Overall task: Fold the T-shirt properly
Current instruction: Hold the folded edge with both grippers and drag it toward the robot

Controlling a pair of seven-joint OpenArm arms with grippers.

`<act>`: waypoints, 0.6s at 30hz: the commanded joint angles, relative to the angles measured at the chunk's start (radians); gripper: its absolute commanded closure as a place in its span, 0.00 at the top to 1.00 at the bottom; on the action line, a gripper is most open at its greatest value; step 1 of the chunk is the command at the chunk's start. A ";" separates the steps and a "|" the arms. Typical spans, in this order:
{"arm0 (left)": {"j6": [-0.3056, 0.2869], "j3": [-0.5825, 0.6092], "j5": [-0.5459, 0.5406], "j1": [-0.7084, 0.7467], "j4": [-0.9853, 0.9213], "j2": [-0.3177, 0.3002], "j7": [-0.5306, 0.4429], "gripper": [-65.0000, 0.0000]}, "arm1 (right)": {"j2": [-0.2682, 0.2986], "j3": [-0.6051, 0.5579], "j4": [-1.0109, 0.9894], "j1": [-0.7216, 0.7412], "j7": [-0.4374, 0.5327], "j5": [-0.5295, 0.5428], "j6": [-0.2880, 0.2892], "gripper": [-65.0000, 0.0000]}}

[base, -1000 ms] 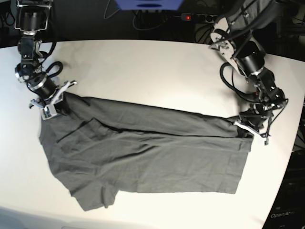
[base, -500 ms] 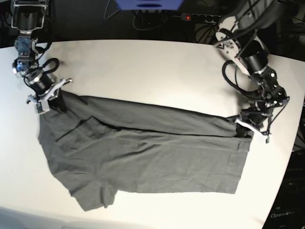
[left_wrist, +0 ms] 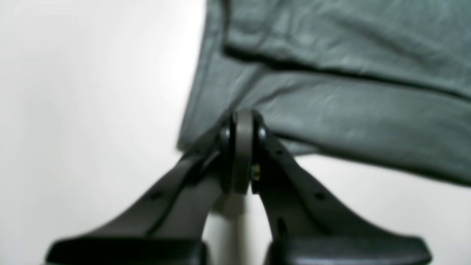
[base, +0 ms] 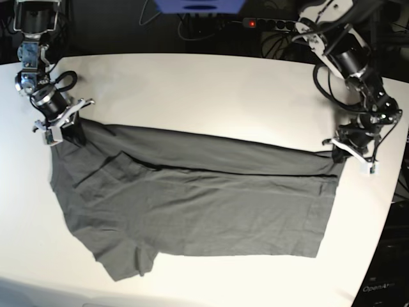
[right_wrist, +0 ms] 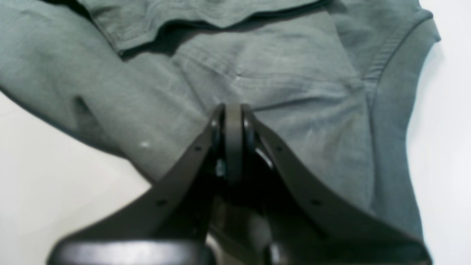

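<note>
My left gripper has too shallow a hold on the T-shirt at its hem corner (base: pixel 339 165). My left gripper should grab the cloth deeper in, near the folded edge (base: pixel 317 170), before it pulls.
The dark grey T-shirt (base: pixel 192 204) lies spread on the white table (base: pixel 204 89), its far long edge folded over toward the middle. My right gripper (base: pixel 62 133), at the left of the base view, is shut on the shirt's far left corner near the sleeve. In the right wrist view the right gripper (right_wrist: pixel 232 112) has its tips pinched together on the cloth (right_wrist: pixel 257 73). My left gripper (base: pixel 343 152), at the right of the base view, is shut on the far right corner at the hem. The left wrist view shows this gripper (left_wrist: pixel 241 123) closed on the taut cloth (left_wrist: pixel 349 110).
The table's right edge (base: pixel 393 192) runs close beside my left gripper. Behind the table a power strip (base: pixel 265 23) with a red light and cables lie on the dark floor. A blue object (base: pixel 199 5) stands at the back centre.
Both arms have moved outward and toward the table's far side with the shirt's corners. The folded far edge has been pulled straighter and tauter.
</note>
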 commanded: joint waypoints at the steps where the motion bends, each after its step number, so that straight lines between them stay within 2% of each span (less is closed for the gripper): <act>1: 0.044 -0.003 0.114 0.026 0.006 -0.008 0.140 0.03 | 0.017 0.003 0.000 -0.020 -0.060 -0.036 -0.001 0.00; 5: 0.044 -0.003 0.108 0.057 0.056 -0.008 0.169 0.03 | 0.017 0.003 -0.001 -0.035 -0.060 -0.038 0.002 0.00; 8: 0.044 -0.002 0.114 0.071 0.060 0.001 0.169 0.03 | 0.018 0.003 -0.003 -0.041 -0.052 -0.038 0.036 0.00; 14: 0.044 -0.003 0.107 0.086 0.075 0.012 0.169 0.03 | 0.018 0.020 -0.004 -0.044 -0.043 -0.039 0.040 0.00; 18: 0.044 -0.003 0.107 0.089 0.178 0.051 0.202 0.03 | 0.018 0.037 -0.003 -0.044 -0.043 -0.041 0.040 0.00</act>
